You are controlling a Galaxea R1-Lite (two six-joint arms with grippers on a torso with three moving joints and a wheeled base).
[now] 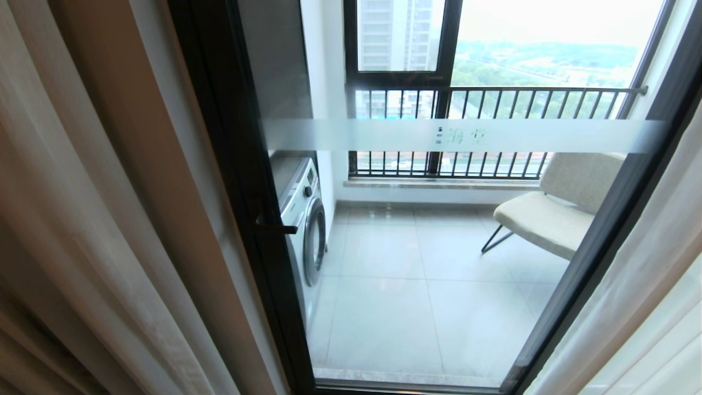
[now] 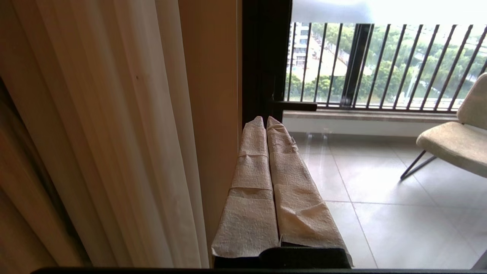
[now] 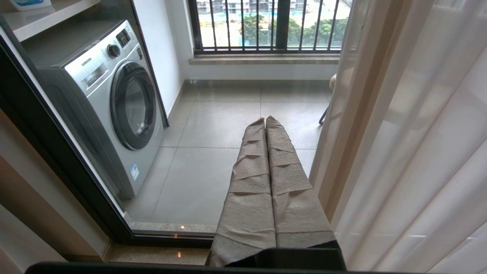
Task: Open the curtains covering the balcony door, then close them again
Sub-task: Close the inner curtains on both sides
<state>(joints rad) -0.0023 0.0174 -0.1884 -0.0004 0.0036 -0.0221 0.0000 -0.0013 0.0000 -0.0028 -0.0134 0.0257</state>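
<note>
I should keep moving my left gripper toward the folds (image 1: 69,158) and open its fingers around them, because the balcony door is uncovered and the cream-beige curtain's edge (image 1: 128,197) is hanging free.
The curtains are drawn apart, a cream-beige panel (image 1: 82,219) at the left and a thin white sheer (image 1: 647,285) at the right. Between them stands the balcony door (image 1: 219,164), with black frame, frosted band (image 1: 460,136) and black handle (image 1: 274,227). Neither gripper shows in the head view. My left gripper (image 2: 265,120), its fingers wrapped in pale cloth, is shut and empty beside the left curtain (image 2: 95,133), pointing at the door frame (image 2: 262,64). My right gripper (image 3: 265,120) is also wrapped, shut and empty, next to the right curtain (image 3: 411,144).
Behind the glass, a washing machine (image 3: 114,102) stands at the left of the tiled balcony and a beige chair (image 1: 554,211) at the right. A black-framed window with railing bars (image 1: 493,131) closes the far side.
</note>
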